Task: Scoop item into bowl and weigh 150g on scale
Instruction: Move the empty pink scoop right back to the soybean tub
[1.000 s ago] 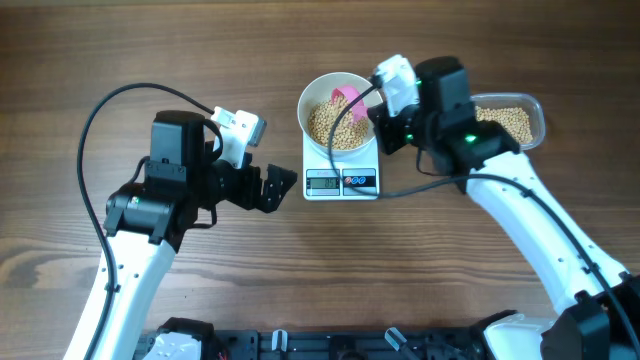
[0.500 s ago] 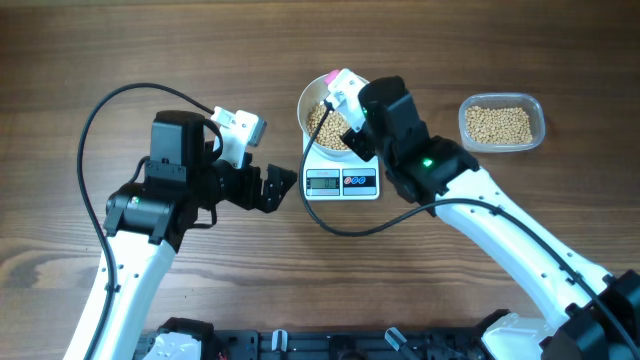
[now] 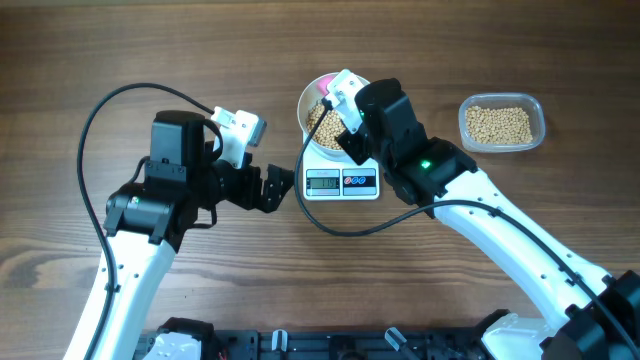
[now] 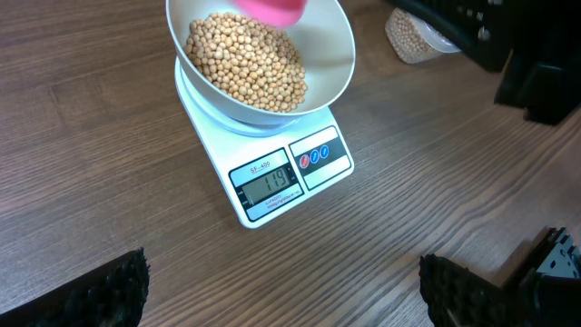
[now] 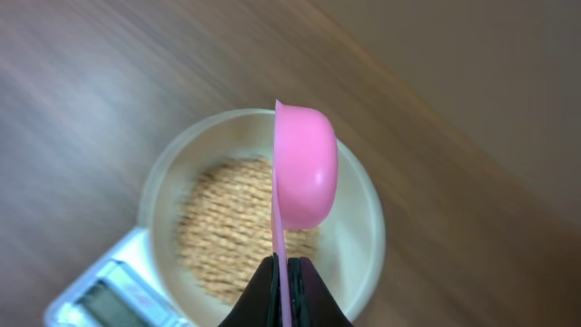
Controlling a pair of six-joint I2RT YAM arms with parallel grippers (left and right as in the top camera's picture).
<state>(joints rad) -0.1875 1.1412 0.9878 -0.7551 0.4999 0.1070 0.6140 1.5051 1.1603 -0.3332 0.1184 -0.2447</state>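
Next, my right gripper takes the pink scoop back to the clear plastic tub (image 3: 501, 124) for more beans, because the scale's display (image 3: 323, 183) still shows less than 150g.
The white bowl (image 3: 305, 105) stands on the white scale (image 3: 341, 181) and holds a heap of tan beans (image 4: 245, 59). The scale's display (image 4: 265, 184) reads 119. My right gripper (image 5: 287, 272) is shut on the thin handle of a pink scoop (image 5: 304, 168), which hangs over the bowl (image 5: 363, 209), turned on its side. The scoop's inside is hidden from view. My left gripper (image 3: 278, 187) hovers left of the scale, open, with only bare wood between its fingers (image 4: 104, 291).
A clear plastic tub (image 3: 502, 123) with more beans sits at the right of the wooden table, and shows again behind the bowl as the tub (image 4: 408, 36). The right arm's black cable loops down in front of the scale (image 3: 345, 225).
My right arm has shifted slightly left above the bowl, turning the pink scoop. In the last half second it barely moved. The left arm stayed put.
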